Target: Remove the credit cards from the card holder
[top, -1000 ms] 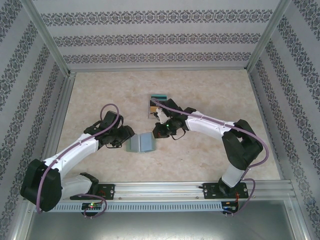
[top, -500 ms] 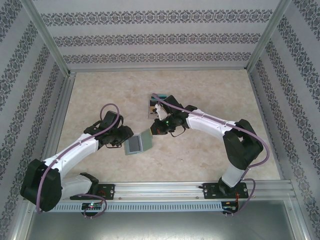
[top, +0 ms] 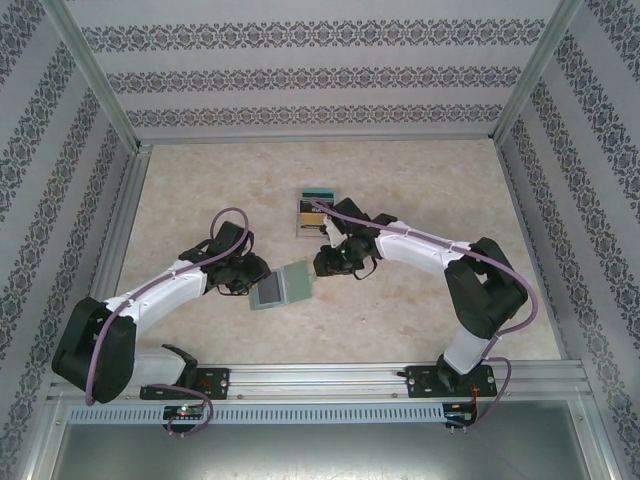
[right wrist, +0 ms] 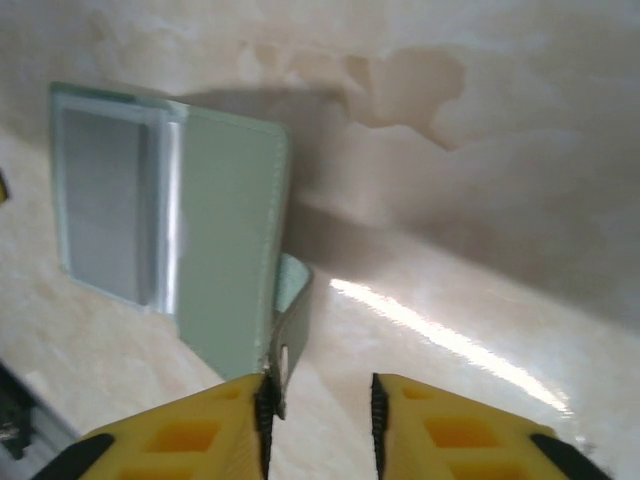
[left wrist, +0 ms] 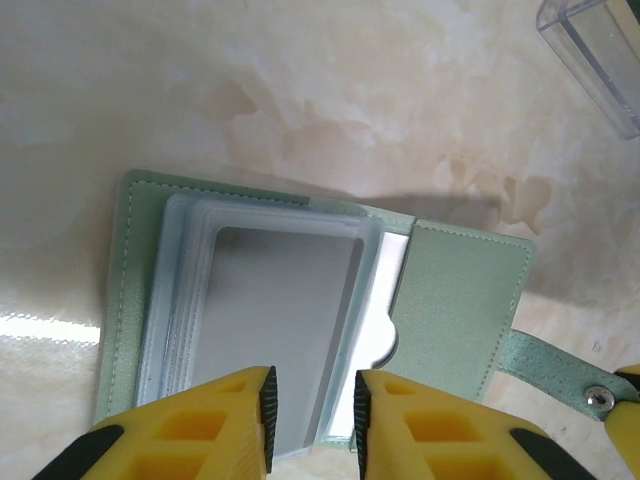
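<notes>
I should move my right gripper onto the card holder's flap (left wrist: 455,308) and press it down with closed fingers, as the little tab (left wrist: 556,370) leans against that gripper and the card holder lies loose.
The grey-green card holder (top: 283,287) lies open on the table between my two grippers. Its clear pockets (left wrist: 260,330) face up, and a flat grey surface shows through the top one. I cannot tell whether that is a card. My left gripper (left wrist: 312,420) hovers over the pockets' near edge with its jaws a narrow gap apart (top: 252,283). My right gripper (right wrist: 318,420) is open at the holder's (right wrist: 225,250) flap; the little tab (right wrist: 295,300) leans against its left finger. Credit cards (top: 316,203) in teal and orange stand in a clear stand behind.
The clear plastic stand (left wrist: 595,50) sits just beyond the holder, close to the right arm's wrist (top: 350,235). Metal frame rails (top: 130,230) and patterned walls bound the marbled table on three sides.
The right gripper has opened and let go of the tab. The holder's raised flap has come down. The left gripper has narrowed and moved in over the pockets.
</notes>
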{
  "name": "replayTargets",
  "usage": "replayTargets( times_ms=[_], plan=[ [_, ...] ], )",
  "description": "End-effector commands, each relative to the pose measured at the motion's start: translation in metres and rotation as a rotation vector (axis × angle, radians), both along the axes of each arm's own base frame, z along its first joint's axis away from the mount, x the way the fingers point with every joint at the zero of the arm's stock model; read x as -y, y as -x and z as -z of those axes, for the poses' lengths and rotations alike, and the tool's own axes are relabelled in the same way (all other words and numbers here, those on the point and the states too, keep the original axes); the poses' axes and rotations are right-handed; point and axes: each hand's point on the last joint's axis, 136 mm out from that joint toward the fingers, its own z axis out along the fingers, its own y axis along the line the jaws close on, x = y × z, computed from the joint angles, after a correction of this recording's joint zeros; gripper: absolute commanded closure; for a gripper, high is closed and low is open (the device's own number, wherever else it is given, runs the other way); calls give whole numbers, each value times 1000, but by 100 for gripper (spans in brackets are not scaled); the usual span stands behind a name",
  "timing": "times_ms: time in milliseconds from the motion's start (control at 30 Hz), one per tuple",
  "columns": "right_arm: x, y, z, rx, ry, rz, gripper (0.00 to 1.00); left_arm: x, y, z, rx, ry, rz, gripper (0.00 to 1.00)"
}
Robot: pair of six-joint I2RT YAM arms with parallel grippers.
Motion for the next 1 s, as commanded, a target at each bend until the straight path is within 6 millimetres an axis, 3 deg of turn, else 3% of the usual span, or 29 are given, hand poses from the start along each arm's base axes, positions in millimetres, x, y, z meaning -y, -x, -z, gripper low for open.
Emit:
replayTargets(
  times_ms=[0, 200, 367, 567, 633, 867, 967],
  plan=[
    [14, -12, -16, 126, 119, 15, 64, 3, -5, -7, 30, -22, 35, 72],
    [20, -28, -53, 321, 280, 18, 58, -8, 1, 0, 6, -70, 16, 73],
    [-21, -19, -66, 291, 162, -64, 64, -13, 4, 4, -4, -86, 4, 74],
    [-74, 5, -44, 122, -12, -177, 87, -13, 6, 15, -22, -73, 7, 78],
    [-80, 8, -29, 66, -19, -185, 94, -13, 8, 19, -32, -75, 9, 83],
    [-95, 9, -2, -61, -103, -181, 96, -18, 17, 39, -84, -103, 16, 88],
    [-89, 6, 14, -85, -45, -164, 99, -20, 19, 44, -101, -116, 19, 88]
  ],
)
